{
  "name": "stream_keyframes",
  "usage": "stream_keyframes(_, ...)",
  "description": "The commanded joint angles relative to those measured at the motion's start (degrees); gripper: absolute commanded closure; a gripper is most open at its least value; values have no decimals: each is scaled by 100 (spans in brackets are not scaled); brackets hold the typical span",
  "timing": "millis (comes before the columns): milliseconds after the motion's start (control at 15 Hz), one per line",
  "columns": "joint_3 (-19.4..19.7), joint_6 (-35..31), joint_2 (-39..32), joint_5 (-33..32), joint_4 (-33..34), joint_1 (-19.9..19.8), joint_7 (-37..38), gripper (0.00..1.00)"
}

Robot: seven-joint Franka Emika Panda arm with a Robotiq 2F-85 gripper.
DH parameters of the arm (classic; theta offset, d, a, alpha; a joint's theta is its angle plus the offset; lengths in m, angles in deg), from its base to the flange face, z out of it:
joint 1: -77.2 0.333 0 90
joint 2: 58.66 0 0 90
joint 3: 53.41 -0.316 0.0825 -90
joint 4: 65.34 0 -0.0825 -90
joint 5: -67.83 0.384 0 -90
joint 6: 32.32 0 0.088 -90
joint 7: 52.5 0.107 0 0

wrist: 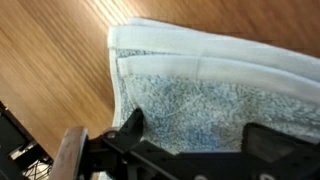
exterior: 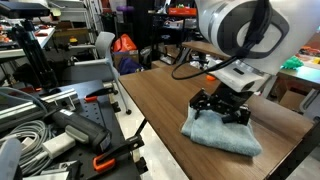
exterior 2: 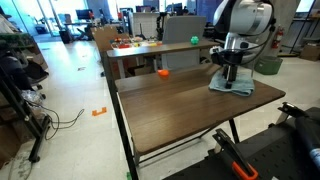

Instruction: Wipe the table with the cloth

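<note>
Next, my gripper sweeps the cloth under it back along the wood toward the opposite end (exterior 2: 150, 103), because the cloth lies near one end of the table (exterior 2: 268, 92).
The light blue-grey cloth (exterior: 224, 137) (exterior 2: 233, 88) lies folded on the dark brown wood-grain table (exterior: 160, 98) (exterior 2: 180, 105), near one end in both exterior views. My gripper (exterior: 222, 108) (exterior 2: 230, 76) points straight down onto the cloth. In the wrist view the cloth (wrist: 200, 90) fills most of the picture, its folded hem edges toward the top. There my gripper (wrist: 197, 138) stands open, with its two black fingers (wrist: 130, 125) set wide apart and resting on the towel's surface, which spans the gap between them.
A small orange object (exterior 2: 163, 72) sits at the table's far edge. A lighter tan table (exterior 2: 150, 50) with clutter stands behind. Cables, black gear and an orange-handled clamp (exterior: 103, 160) crowd a bench beside the table's long edge.
</note>
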Motion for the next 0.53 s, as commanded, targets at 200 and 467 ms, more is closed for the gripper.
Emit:
stream_keyframes(200,-958,-1574,-790,949,570,81,-493,0)
stream_keyframes(467,-1176,-2165,-1008,1078,687,113,-804,0)
